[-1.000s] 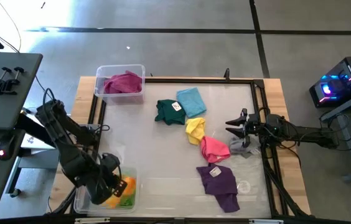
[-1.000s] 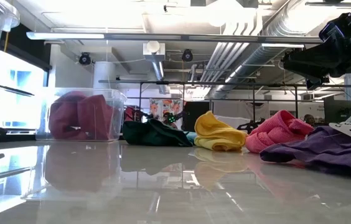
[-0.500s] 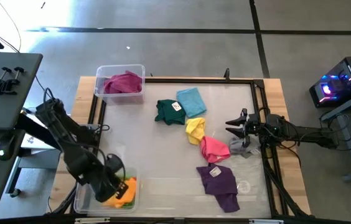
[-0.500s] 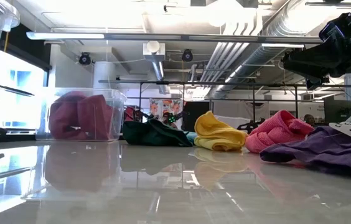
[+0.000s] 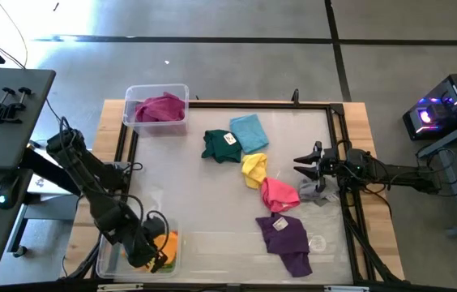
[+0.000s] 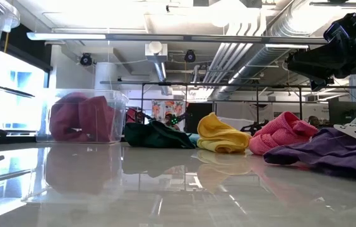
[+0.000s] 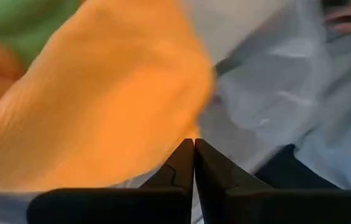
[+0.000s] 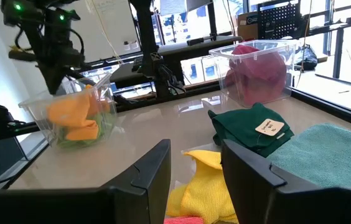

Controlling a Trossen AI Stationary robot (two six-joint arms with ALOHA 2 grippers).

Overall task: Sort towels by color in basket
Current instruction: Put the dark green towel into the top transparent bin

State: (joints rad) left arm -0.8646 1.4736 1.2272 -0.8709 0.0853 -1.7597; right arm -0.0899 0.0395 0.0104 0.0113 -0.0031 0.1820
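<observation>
The orange towel (image 5: 170, 243) is in the basket with the lime one, so the robot's left gripper keeps going toward the dark green towel (image 5: 219, 148) and opens above it.
My left gripper (image 5: 154, 258) is shut and points down above the clear basket (image 5: 105, 261) at the near left. An orange towel (image 7: 101, 99) lies there on a lime one (image 7: 14, 18). The far-left basket (image 5: 131, 91) holds a magenta towel (image 5: 161, 107). Loose on the table lie the dark green (image 5: 219, 144), light blue (image 5: 249, 131), yellow (image 5: 254, 169), pink (image 5: 278, 193), grey (image 5: 316, 193) and purple (image 5: 287, 239) towels. My right gripper (image 8: 194, 163) waits open at the right edge, level, beside the grey towel. My left gripper comes from above, slanting down, and its shut fingertips (image 7: 188, 152) stand at the orange towel's edge (image 7: 191, 127). I see no cloth between them, and I cannot tell whether they touch the towel.
A black frame (image 5: 212, 104) runs around the white tabletop. A white label (image 5: 230, 139) sits on the dark green towel. Bare tabletop lies between the near-left basket and the purple towel.
My left gripper has risen above the near-left basket, moving toward the table's near edge over the orange towel. The right arm and the towels on the table have kept still.
</observation>
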